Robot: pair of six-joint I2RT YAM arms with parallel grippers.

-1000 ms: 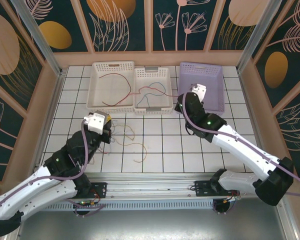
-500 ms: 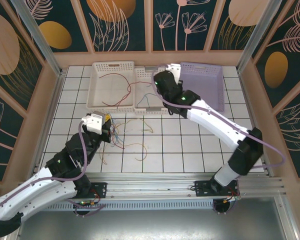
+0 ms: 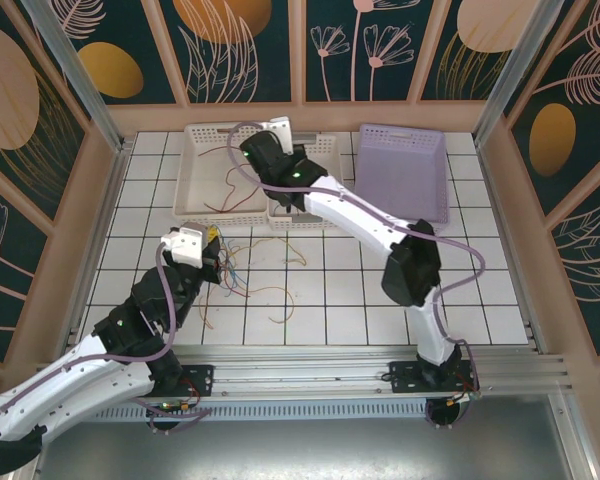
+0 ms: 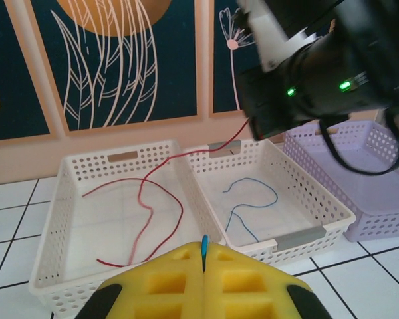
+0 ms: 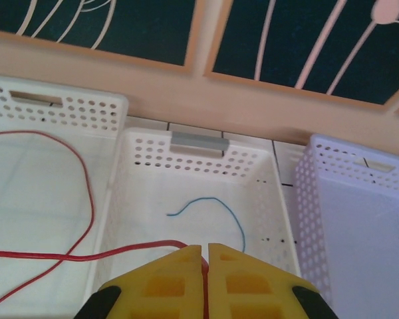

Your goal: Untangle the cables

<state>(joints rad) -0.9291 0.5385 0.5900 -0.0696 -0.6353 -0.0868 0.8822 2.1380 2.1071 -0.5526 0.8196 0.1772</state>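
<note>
I should keep moving my right gripper into the red loop's basket (image 3: 210, 182), where the red cable (image 3: 230, 184) trails clear of the tangle, until the cable's end hangs inside.
A loose tangle of thin cables (image 3: 248, 272), tan, green and blue, lies on the tiles in front of the baskets. My left gripper (image 3: 212, 252) sits at its left edge, and its yellow pads (image 4: 179, 279) are shut on a blue cable end (image 4: 204, 244). My right gripper (image 3: 255, 155) hangs over the wall between the left white basket (image 3: 225, 130) and the middle white basket (image 3: 305, 222). It is shut on a red cable (image 5: 86, 256) that trails left into the left basket. A blue cable (image 5: 219, 203) lies in the middle basket.
A purple basket (image 3: 405, 135) stands to the right of the white ones. The right arm (image 3: 370, 225) stretches diagonally over the middle basket and the tiles. Wooden walls close the back and sides. A second red loop (image 4: 146, 199) rests in the left basket.
The right arm has swung left from the purple basket, across the middle basket, to the left basket's edge, drawing the red cable along. The left gripper has stayed put.
</note>
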